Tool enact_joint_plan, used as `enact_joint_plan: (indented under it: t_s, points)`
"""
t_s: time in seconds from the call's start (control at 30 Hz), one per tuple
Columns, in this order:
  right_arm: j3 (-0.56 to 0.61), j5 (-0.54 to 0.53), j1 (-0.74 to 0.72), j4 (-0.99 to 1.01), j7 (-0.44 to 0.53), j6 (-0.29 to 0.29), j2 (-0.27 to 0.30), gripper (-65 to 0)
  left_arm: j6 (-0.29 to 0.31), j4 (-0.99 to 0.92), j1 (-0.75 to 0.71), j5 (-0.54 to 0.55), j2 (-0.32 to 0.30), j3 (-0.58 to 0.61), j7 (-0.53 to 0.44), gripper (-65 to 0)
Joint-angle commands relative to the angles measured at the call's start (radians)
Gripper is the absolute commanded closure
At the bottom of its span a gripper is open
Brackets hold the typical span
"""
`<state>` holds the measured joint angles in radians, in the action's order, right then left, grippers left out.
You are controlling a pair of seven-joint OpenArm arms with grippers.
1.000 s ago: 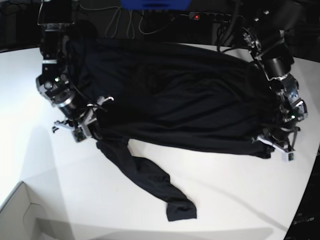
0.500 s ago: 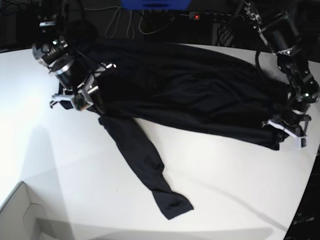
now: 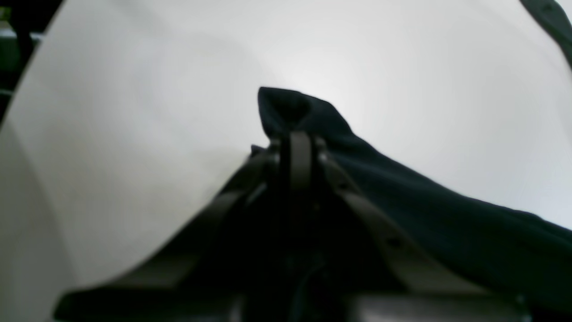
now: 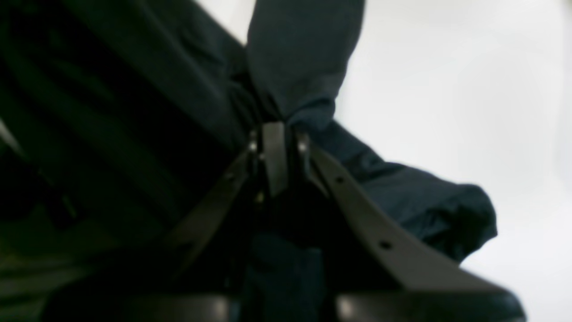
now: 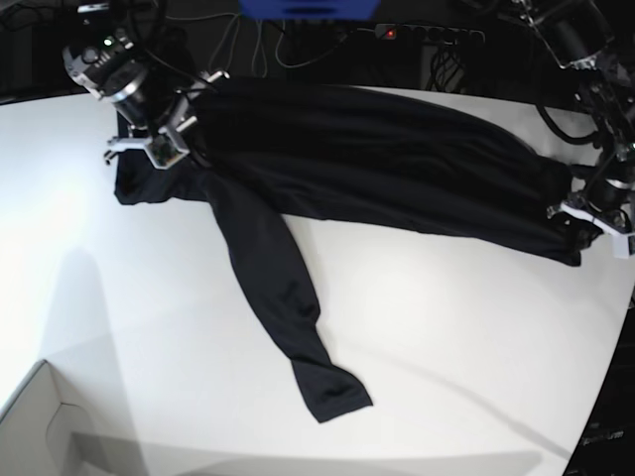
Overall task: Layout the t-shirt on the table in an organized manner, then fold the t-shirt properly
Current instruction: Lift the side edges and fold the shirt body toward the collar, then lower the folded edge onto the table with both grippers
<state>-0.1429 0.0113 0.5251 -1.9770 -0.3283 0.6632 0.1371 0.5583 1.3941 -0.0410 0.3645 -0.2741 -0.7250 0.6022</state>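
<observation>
The black t-shirt's held edge (image 5: 397,213) runs straight between my grippers, so my left gripper should keep lowering the t-shirt's end (image 5: 564,246) until it lies flat, then let go.
The black t-shirt (image 5: 377,169) is stretched in a long band across the far half of the white table (image 5: 446,347). My right gripper (image 5: 174,149) is shut on its left end, and the cloth bunches over the closed fingertips in the right wrist view (image 4: 275,129). My left gripper (image 5: 585,223) is shut on the right end, where a peak of fabric (image 3: 290,105) stands above the closed jaws. A long sleeve (image 5: 278,297) trails from the left end toward the table's front, lying flat.
A white cardboard box corner (image 5: 40,426) sits at the front left. Cables and a power strip (image 5: 427,33) run behind the table's far edge, beside a blue object (image 5: 308,8). The table's curved edge (image 5: 605,397) drops off at the right.
Both grippers moved apart and toward the far side, pulling the shirt into a tauter, narrower band. The trailing sleeve was dragged along and straightened.
</observation>
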Motion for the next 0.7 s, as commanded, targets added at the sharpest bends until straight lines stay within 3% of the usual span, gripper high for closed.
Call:
enact_joint_plan:
  t_s: [0.0, 0.4, 0.67]
  points:
    - [-0.013, -0.014, 0.005, -0.02, 0.024, 0.025, 0.005, 0.0, 0.003, 0.009, -0.003, 0.012, -0.018, -0.003, -0.02, -0.2]
    - [-0.042, -0.014, 0.094, -0.02, 0.024, 0.035, 0.003, 0.0, 0.003, -0.009, -0.066, 0.012, 0.006, -0.006, -0.02, -0.2]
    - [-0.016, -0.012, 0.105, 0.003, 0.019, 0.035, -0.037, 0.0, 0.003, -0.02, -0.069, 0.003, 0.003, -0.006, -0.014, -0.2]
